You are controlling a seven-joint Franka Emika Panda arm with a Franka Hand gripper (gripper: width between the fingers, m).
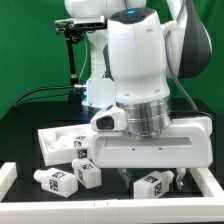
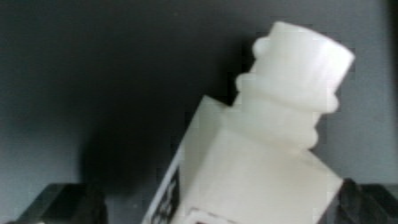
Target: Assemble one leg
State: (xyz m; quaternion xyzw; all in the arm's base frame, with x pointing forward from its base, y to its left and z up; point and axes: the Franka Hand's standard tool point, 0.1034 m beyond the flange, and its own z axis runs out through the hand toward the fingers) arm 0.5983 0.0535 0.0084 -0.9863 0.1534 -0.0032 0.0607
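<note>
The white leg (image 1: 153,185) lies crooked (image 2: 253,165) between the gripper's open fingers, so I expect it to turn straight when the robot closes the gripper on the leg's flat sides.
In the wrist view a stubby white leg (image 2: 267,140) stands tilted between my dark fingers (image 2: 63,205), its ribbed tip pointing away over the black table. The edge of a tag shows at its base. My gripper (image 2: 214,208) is open around this leg. In the exterior view the gripper (image 1: 150,172) hangs low over the table near the front, and the leg (image 1: 152,186) with its tag shows just under the wide white hand. The fingertips show plainly there, one on each side of the leg.
Other loose legs with tags lie at the exterior view's left (image 1: 57,181) (image 1: 88,173) (image 1: 80,146). A large flat white tray-like piece (image 1: 58,136) lies behind them. A white border (image 1: 8,176) runs along the table's front and left. A black stand (image 1: 70,55) rises at the back.
</note>
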